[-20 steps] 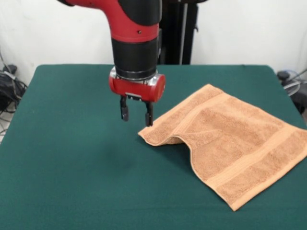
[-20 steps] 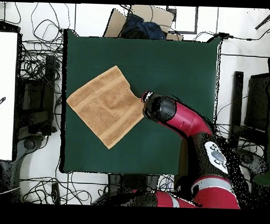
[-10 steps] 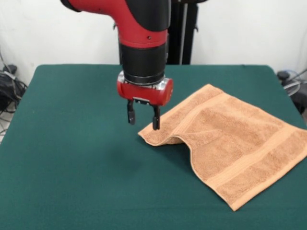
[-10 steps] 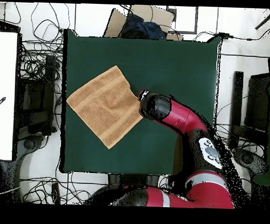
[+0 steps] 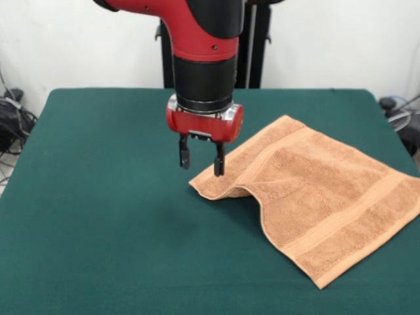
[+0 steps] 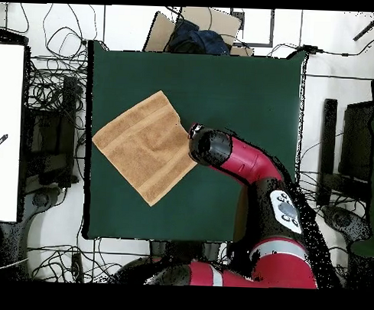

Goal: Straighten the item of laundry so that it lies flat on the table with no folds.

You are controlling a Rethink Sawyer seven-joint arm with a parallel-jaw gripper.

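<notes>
The peach-orange towel (image 5: 321, 193) will flatten out first and then slide along as a whole when I pull the towel's corner, because the raised hump (image 5: 247, 190) next to that corner is loose.
The peach-orange towel (image 5: 315, 197) lies on the dark green table (image 5: 98, 216), spread toward the right in the front view, with its front edge near the left corner rumpled into a raised hump (image 5: 220, 189). In the overhead view the towel (image 6: 144, 147) lies left of centre as a diamond. My gripper (image 5: 200, 159) hangs open and empty just above that left corner, its right finger over the towel's edge. From overhead the arm's wrist (image 6: 209, 146) covers the gripper, at the towel's right corner.
Cables and boxes lie on the floor beyond the table's left edge (image 6: 57, 126) in the overhead view. A cardboard box with dark cloth (image 6: 190, 35) sits past the far edge. The towel's right corner reaches the table's right edge (image 5: 413, 190) in the front view.
My gripper has moved steadily to the right in the front view, from beside the left corner to over it. It stays open. The towel has not moved.
</notes>
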